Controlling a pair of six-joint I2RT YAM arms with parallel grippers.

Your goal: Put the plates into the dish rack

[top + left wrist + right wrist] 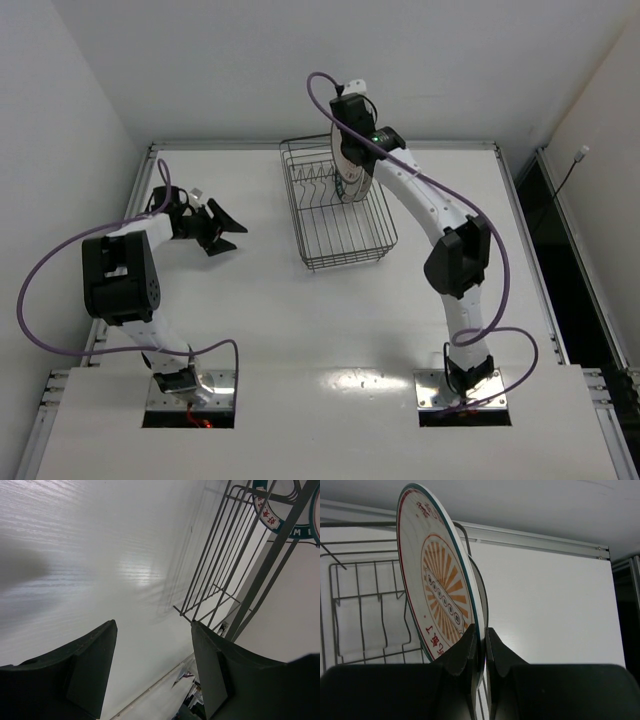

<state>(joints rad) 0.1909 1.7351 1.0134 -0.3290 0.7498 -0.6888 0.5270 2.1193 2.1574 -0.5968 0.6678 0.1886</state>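
Observation:
The robot's right gripper should go on lowering the cream plate (pixel 349 172), which hangs on edge in line with the rack's wire dividers (pixel 319 188), until the plate's rim rests in the rack.
My right gripper (pixel 351 138) is shut on the rim of the cream plate with the orange-brown sunburst centre (pixel 353 172). It holds the plate on edge above the far part of the grey wire dish rack (pixel 345 258). In the right wrist view the fingers (pixel 470 645) pinch the plate (pixel 440 595) with the rack (pixel 358 610) behind it. My left gripper (pixel 225 228) is open and empty, left of the rack. The left wrist view shows the rack wall (pixel 220 565) and part of the plate (pixel 272 520). The other plates are partly in view, standing in the rack.
A raised metal rail (pixel 320 146) runs along the table's far edge just behind the rack. White walls close in at the left and back. A dark gap (pixel 560 260) lies past the table's right edge.

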